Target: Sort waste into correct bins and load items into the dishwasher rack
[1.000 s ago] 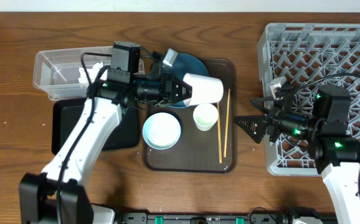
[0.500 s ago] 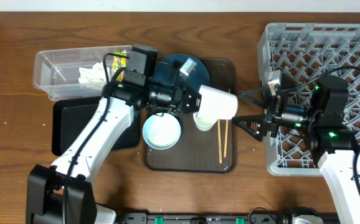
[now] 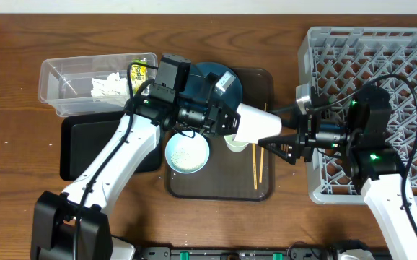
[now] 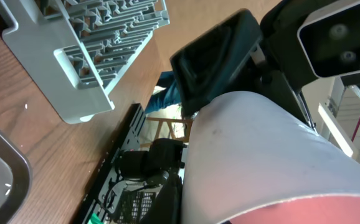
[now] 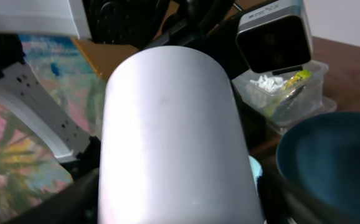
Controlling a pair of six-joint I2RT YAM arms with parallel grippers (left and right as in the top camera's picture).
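My left gripper is holding the pink cup (image 3: pixel 256 125) short of the grey rack. Next, my right gripper takes the cup's far end (image 3: pixel 273 128) and puts the cup in the rack to free my left gripper.
My left gripper (image 3: pixel 230 123) is shut on the pink cup (image 3: pixel 257 125), white outside and pink inside, and holds it sideways above the brown tray. The cup fills the left wrist view (image 4: pixel 261 155) and the right wrist view (image 5: pixel 170 130). My right gripper (image 3: pixel 279 131) is open, with its jaws either side of the cup's far end. The pale green cup (image 3: pixel 236 144) stands half hidden under the pink cup. The white bowl (image 3: pixel 187 153) holds rice grains. The blue dish (image 3: pixel 210 74) and chopsticks (image 3: pixel 256 167) lie on the tray. The grey rack (image 3: pixel 382 50) is at the right.
The brown serving tray (image 3: pixel 219 186) lies in the middle. The clear tub (image 3: pixel 68 76) at the back left holds the white tissue (image 3: pixel 107 85) and the yellow-green wrapper (image 3: pixel 141 70). The black tray (image 3: pixel 78 148) lies in front of it, under my left arm.
My left arm carried the pink cup rightwards off the blue dish's side. My right gripper moved left from the rack's edge, and its jaws now straddle the cup's end.
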